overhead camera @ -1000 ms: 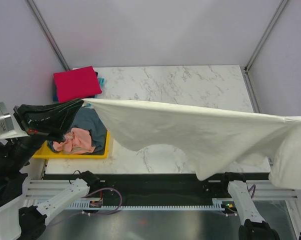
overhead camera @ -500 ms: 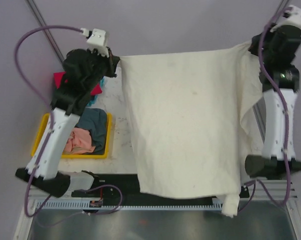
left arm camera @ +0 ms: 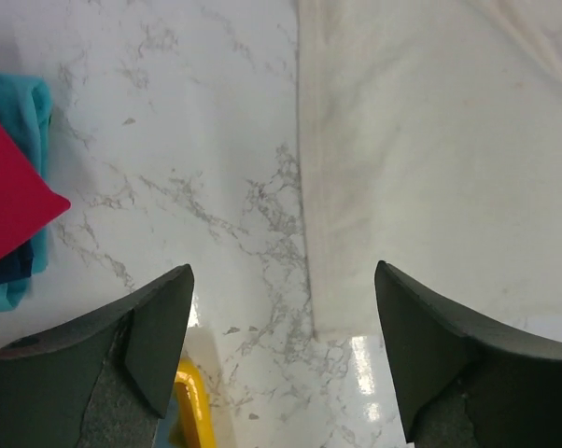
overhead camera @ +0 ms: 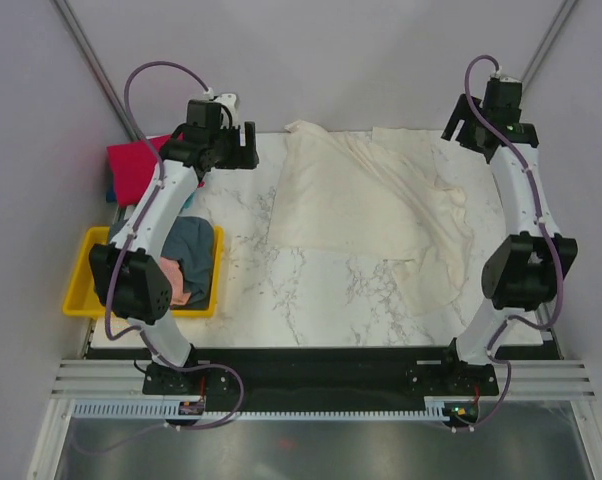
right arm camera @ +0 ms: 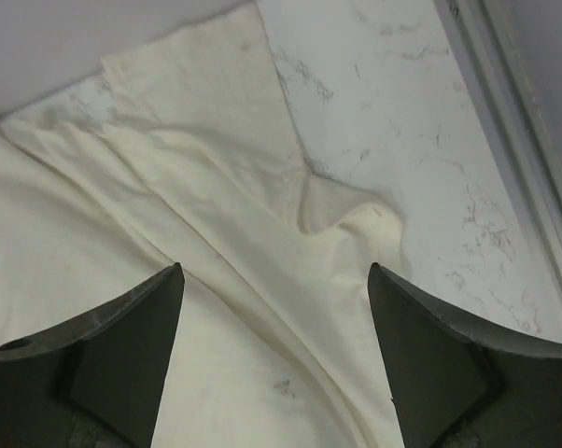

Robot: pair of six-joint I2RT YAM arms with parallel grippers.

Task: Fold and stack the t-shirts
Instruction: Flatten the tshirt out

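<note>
My right gripper should go back and smooth a bunched fold (overhead camera: 447,184) that shows beside the cream-white t-shirt's back sleeve, while my left gripper pulls the front corner (overhead camera: 272,243).
The cream-white t-shirt (overhead camera: 361,200) lies loosely spread and rumpled on the marble table, toward the back right. My left gripper (overhead camera: 243,150) hovers open just off its left edge, over bare marble, with nothing between the fingers (left arm camera: 281,280); the shirt's edge (left arm camera: 430,168) runs under the right finger. My right gripper (overhead camera: 466,130) stands open above the shirt's wrinkled back-right part (right arm camera: 169,233), holding nothing. A folded red t-shirt (overhead camera: 131,170) rests on a teal one (left arm camera: 20,112) at the back left.
A yellow tray (overhead camera: 81,290) at the left edge holds a slate grey-blue t-shirt (overhead camera: 191,250) and a salmon pink one (overhead camera: 181,295). Its rim (left arm camera: 195,411) shows below my left gripper. A metal rail (right arm camera: 505,112) borders the table's right side.
Both grippers opened and let go of the cream-white t-shirt, which dropped from being stretched in the air onto the table. Both arms have swung to the back of the table.
</note>
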